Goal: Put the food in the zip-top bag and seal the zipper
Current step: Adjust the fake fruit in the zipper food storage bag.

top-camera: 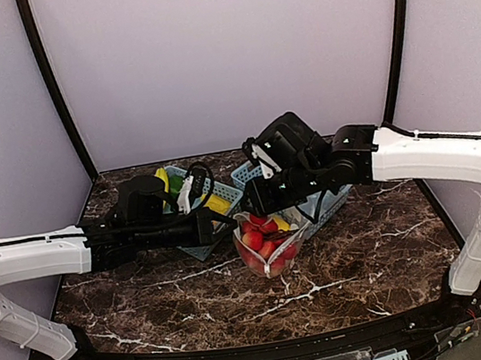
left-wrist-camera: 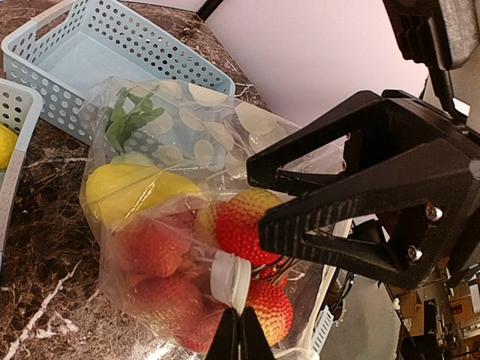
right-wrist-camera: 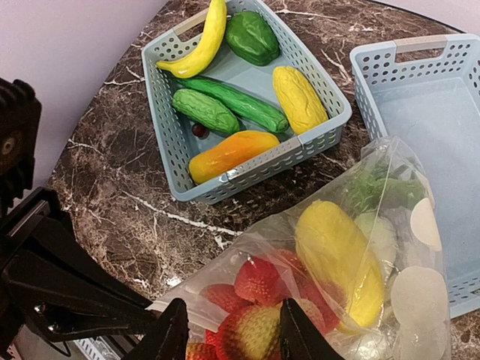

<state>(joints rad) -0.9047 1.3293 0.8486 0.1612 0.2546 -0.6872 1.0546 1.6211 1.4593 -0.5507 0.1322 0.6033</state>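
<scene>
Lychees crowd the slumped bag's opening, with only my left gripper on its edge, so my right gripper should take the opening's other side and help lift it upright.
The zip-top bag lies between two baskets, its mouth towards me. It holds food: red lychees on brown stems, a long yellow piece, a green leafy piece and a pale piece. My left gripper is shut on the bag's mouth edge, right under the zipper's white slider tab. It shows in the top view at the bag's left corner. My right gripper is open over the bag's mouth, its fingers either side of a red-yellow lychee. It faces the left gripper.
A light-blue basket behind the bag holds a banana, green pepper, cucumbers, corn and an orange piece. A second light-blue basket at the right is bare inside. Dark marble table around them.
</scene>
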